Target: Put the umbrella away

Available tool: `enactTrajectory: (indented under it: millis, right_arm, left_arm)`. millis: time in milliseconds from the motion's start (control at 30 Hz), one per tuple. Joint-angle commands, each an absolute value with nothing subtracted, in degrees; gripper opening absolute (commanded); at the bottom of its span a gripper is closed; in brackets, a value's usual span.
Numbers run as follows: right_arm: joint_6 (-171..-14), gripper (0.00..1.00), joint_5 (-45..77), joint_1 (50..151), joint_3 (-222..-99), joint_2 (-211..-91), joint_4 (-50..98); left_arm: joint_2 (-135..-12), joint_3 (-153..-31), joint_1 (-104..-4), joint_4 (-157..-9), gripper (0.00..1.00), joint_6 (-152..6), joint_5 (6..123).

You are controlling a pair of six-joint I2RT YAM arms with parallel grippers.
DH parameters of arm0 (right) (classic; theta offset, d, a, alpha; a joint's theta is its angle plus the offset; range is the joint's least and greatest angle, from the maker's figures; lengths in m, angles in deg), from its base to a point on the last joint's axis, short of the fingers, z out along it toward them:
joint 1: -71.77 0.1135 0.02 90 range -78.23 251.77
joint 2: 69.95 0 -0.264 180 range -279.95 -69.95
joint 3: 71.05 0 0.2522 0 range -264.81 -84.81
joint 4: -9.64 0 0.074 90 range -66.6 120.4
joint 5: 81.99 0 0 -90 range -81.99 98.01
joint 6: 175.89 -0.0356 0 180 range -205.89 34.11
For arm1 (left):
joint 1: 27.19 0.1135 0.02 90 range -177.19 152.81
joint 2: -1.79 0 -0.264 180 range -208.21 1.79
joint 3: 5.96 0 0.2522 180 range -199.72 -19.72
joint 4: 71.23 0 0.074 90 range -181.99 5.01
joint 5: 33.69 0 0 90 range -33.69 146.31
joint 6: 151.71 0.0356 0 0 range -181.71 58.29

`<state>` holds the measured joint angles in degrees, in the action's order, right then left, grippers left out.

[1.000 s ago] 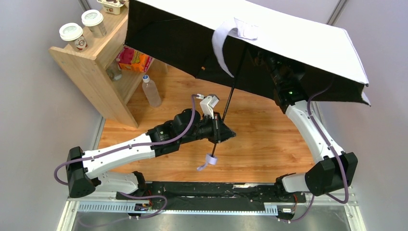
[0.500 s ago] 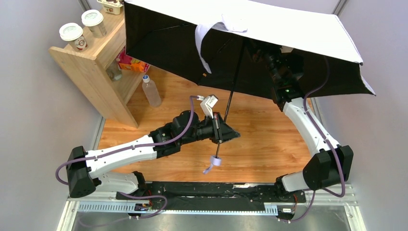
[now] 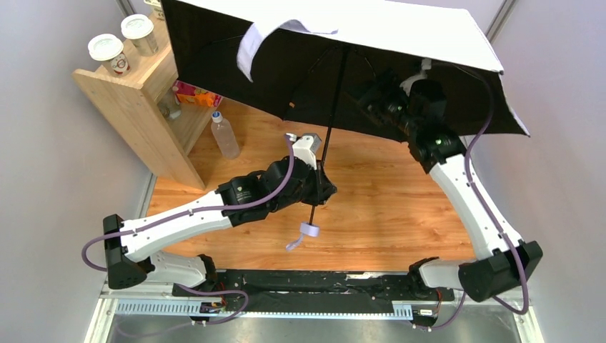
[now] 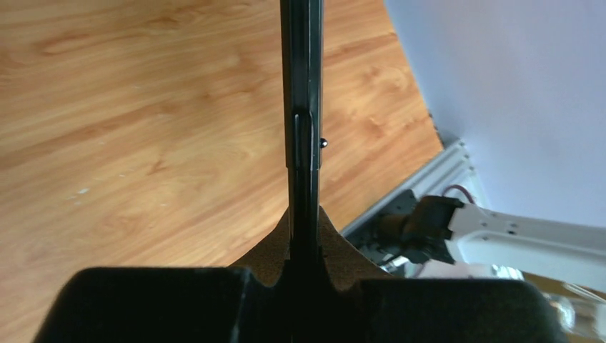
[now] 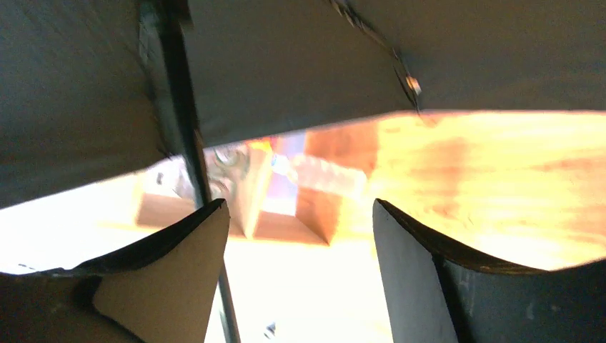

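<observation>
My left gripper should tilt the canopy's bottom side up so my right gripper, with the umbrella's shaft [image 3: 336,100] outside its open fingers, can reach the shaft's top [image 3: 345,51].
The umbrella [image 3: 400,32] is open, pale top up and black underside facing me, over the far half of the table. Its thin dark shaft [image 3: 332,107] runs down to the small handle [image 3: 310,229] and hanging strap [image 3: 294,243]. My left gripper [image 3: 319,182] is shut on the shaft just above the handle; in the left wrist view the shaft [image 4: 300,107] rises from between the pads of that gripper [image 4: 304,236]. My right gripper [image 3: 368,96] is open and empty under the canopy, right of the shaft. In the right wrist view the shaft [image 5: 182,128] only passes near this gripper's left finger.
A wooden shelf unit [image 3: 136,93] stands at the far left with two lidded cups [image 3: 107,50] on top and a snack packet [image 3: 196,89] inside. A clear bottle [image 3: 224,136] stands beside it. Grey walls close in both sides.
The umbrella has swung to the left and its shaft stands more upright. My left gripper moved slightly left with the shaft. My right arm lifted and its gripper now points left toward the shaft.
</observation>
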<state>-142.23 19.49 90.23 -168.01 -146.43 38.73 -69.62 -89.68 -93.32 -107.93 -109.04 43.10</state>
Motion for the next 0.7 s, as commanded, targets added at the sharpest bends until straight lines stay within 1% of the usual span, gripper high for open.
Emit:
enactTrajectory:
  millis: [0,167,233,267,300,333,400,467,533,667]
  right_arm:
    - [-131.78,0.75,17.76,94.79,-163.04,-140.53,41.34]
    - [-130.97,0.76,14.43,96.47,-160.66,-136.93,39.92]
    - [-132.99,0.78,8.03,96.55,-158.12,-133.86,39.58]
    - [-133.87,0.82,4.26,95.86,-154.89,-132.36,35.39]
    - [-136.31,0.85,7.01,94.11,-152.25,-131.83,28.48]
    - [-142.52,0.84,14.17,91.4,-150.39,-132.52,19.88]
    - [-149.74,0.84,22.64,88.22,-150.81,-136.37,11.67]
    - [-154.43,0.84,27.32,87.76,-154.13,-141.64,3.65]
    - [-157.33,0.85,28.48,87.68,-159.05,-146.04,2.23]
    - [-162.35,0.85,26.3,88.11,-162.32,-150.62,-4.2]
  left_arm:
    - [-70.8,-96.44,-93.72,-110.82,0.0,-101.7,32.85]
    - [-72.56,-97.51,-93.99,-111.01,0.0,-101.79,33.19]
    - [-72.47,-96.98,-93.99,-110.13,0.0,-101.79,34.07]
    - [-72.21,-96.55,-93.99,-109.34,0.0,-101.7,34.94]
    - [-71.77,-95.93,-93.99,-107.33,0.0,-101.53,36.69]
    - [-70.73,-94.45,-93.99,-105.92,0.0,-101.09,37.75]
    - [-68.88,-91.03,-93.99,-101.26,0.0,-101.43,41.36]
    - [-67.56,-88.46,-93.99,-97.04,0.0,-102.49,44.17]
    - [-66.76,-87.23,-93.99,-94.66,0.0,-103.19,46.19]
    - [-66.58,-86.35,-93.99,-93.25,0.0,-104.42,47.86]
